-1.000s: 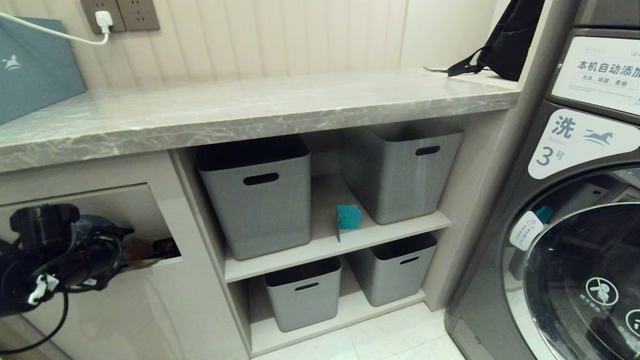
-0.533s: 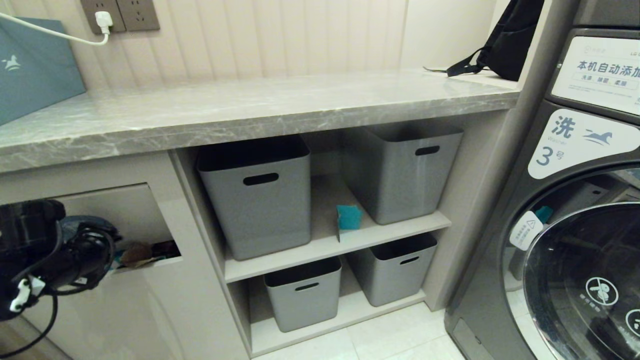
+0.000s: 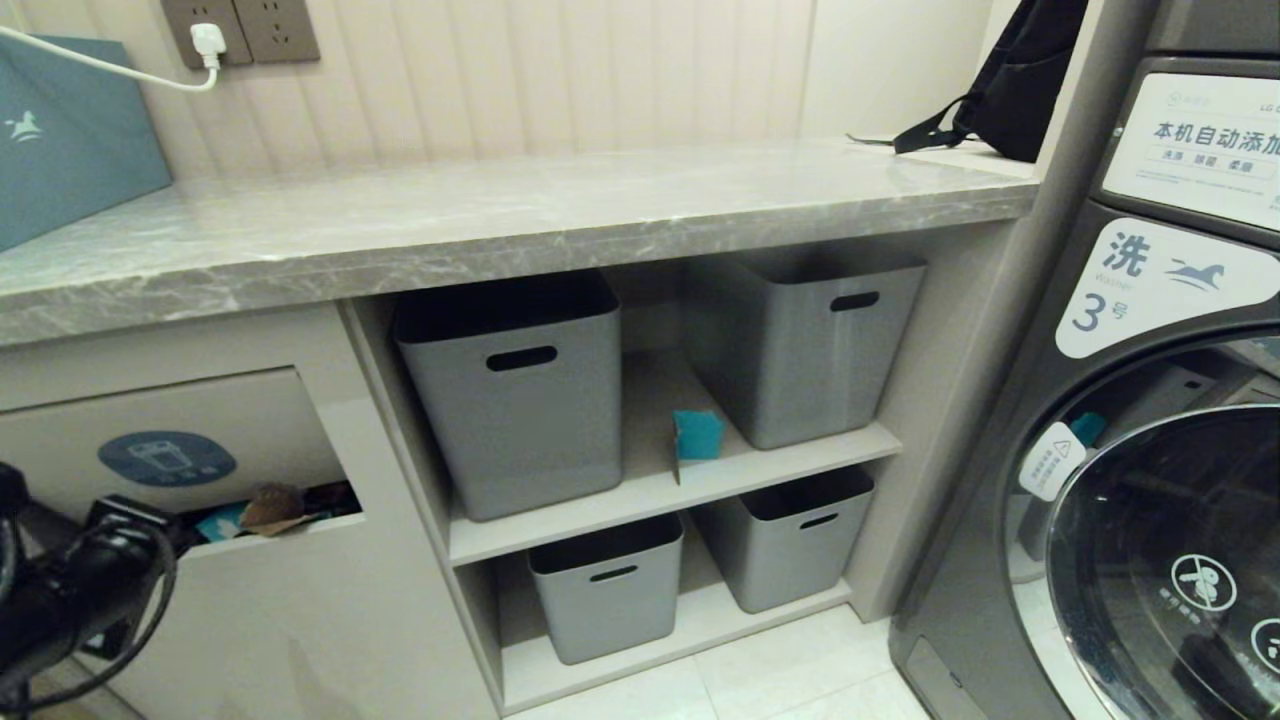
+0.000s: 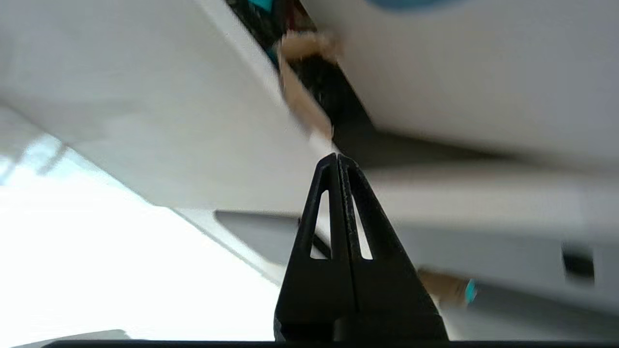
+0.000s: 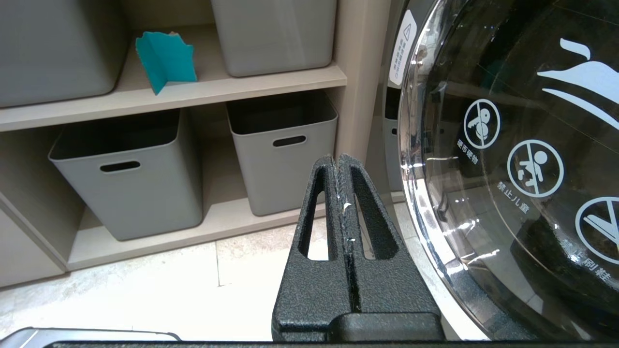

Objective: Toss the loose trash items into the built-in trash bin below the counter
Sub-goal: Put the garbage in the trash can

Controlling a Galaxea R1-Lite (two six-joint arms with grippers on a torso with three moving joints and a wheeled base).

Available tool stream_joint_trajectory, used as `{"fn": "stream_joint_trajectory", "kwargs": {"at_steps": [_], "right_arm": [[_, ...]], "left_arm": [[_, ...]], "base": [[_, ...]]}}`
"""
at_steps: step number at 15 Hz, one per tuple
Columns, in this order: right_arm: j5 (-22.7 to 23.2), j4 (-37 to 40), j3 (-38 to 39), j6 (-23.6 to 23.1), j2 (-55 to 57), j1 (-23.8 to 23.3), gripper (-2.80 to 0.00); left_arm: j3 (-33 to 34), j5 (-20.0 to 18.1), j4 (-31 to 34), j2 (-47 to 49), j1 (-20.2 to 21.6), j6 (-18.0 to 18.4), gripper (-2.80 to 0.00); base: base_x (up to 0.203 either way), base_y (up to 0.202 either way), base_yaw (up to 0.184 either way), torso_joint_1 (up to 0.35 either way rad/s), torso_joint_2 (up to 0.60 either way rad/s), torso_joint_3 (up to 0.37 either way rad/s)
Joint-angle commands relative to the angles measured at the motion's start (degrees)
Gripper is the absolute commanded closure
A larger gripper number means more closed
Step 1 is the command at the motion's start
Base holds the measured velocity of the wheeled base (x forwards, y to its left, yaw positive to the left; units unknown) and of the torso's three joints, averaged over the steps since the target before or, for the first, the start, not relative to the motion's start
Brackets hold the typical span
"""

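The brown cardboard scrap (image 3: 274, 509) juts over the lower edge of the bin's opening and props the bin's flap open, so next my left gripper pushes the scrap through the dark gap (image 3: 326, 499).
The built-in trash bin (image 3: 167, 458) is a beige flap with a blue oval sticker under the grey marble counter (image 3: 500, 220). A brown cardboard scrap (image 3: 272, 507) and a teal scrap (image 3: 222, 522) sit in the dark gap at the flap's lower edge. In the left wrist view the cardboard scrap (image 4: 302, 87) shows just beyond my left gripper (image 4: 337, 157), which is shut and empty. The left arm (image 3: 70, 590) hangs low at the left, below the flap. A teal wrapper (image 3: 697, 434) stands on the upper shelf between two boxes. My right gripper (image 5: 337, 157) is shut and empty, parked by the washer.
Several grey storage boxes (image 3: 515, 400) fill two open shelves right of the bin. A washing machine (image 3: 1150, 450) stands at the right. On the counter are a blue-grey box (image 3: 70, 130) at the left and a black bag (image 3: 1020, 80) at the far right.
My left arm has dropped down and back from the flap, uncovering the blue sticker. Its gripper has gone from open to shut. The scraps stay lodged in the gap.
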Motion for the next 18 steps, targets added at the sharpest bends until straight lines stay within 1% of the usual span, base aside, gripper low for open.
{"fn": "stream_joint_trajectory", "kwargs": {"at_steps": [1,2,4,5,7,8,10,12,13,15,16,18], "right_arm": [[0.02,-0.01,0.00,-0.03,-0.09,0.02,0.00],[0.02,-0.01,0.00,-0.03,-0.07,0.05,0.00],[0.02,-0.01,0.00,-0.03,-0.09,0.02,0.00],[0.02,-0.01,0.00,-0.03,-0.09,0.02,0.00],[0.06,-0.01,0.00,-0.03,-0.09,0.02,0.00],[0.07,-0.01,0.00,-0.03,-0.06,0.02,0.00],[0.02,-0.01,0.00,-0.03,-0.09,0.02,0.00],[0.06,-0.01,0.00,-0.03,-0.09,0.02,0.00],[0.02,-0.01,0.00,-0.03,-0.02,0.02,0.00],[0.02,-0.01,0.00,-0.03,-0.09,0.02,0.00],[0.02,-0.01,0.00,-0.03,-0.06,0.02,0.00],[0.02,-0.01,0.00,-0.03,-0.09,0.02,0.00]], "left_arm": [[6.44,-0.19,-0.27,-11.38,-0.05,4.87,0.00],[9.93,-0.40,-0.26,-14.26,-0.09,10.96,0.00],[17.16,-0.85,-0.27,-17.10,-0.19,26.29,0.00],[19.22,-0.71,-0.37,-17.13,-0.21,32.66,0.00],[19.78,-0.04,-2.58,-13.33,-0.22,42.88,0.00],[19.85,0.03,-6.05,-10.58,-0.24,47.86,0.00],[19.87,-0.86,-16.12,-4.28,-1.30,55.71,0.00],[19.85,-3.01,-22.76,1.53,-2.74,60.98,0.00],[19.81,-4.39,-25.10,4.59,-3.20,63.23,0.00],[19.61,-5.91,-27.55,9.09,-3.56,66.51,0.00],[18.70,-6.21,-27.93,10.77,-3.66,67.57,0.00],[15.70,-6.26,-27.80,12.71,-3.66,67.98,0.00]], "base": [[0.000,0.000,0.000,0.000,0.00,0.000],[0.000,0.000,0.000,0.000,0.00,0.000],[0.000,0.000,0.000,0.000,0.00,0.000],[0.000,0.000,0.000,0.000,0.00,0.000],[0.000,0.000,0.000,0.000,0.00,0.000],[0.000,0.000,0.000,0.000,0.00,0.000],[0.000,0.000,0.000,0.000,0.00,0.000],[0.000,0.000,0.000,0.000,0.00,0.000],[0.000,0.000,0.000,0.000,0.00,0.000],[0.000,0.000,0.000,0.000,0.00,0.000],[0.000,0.000,0.000,0.000,0.00,0.000],[0.000,0.000,0.000,0.000,0.00,0.000]]}}
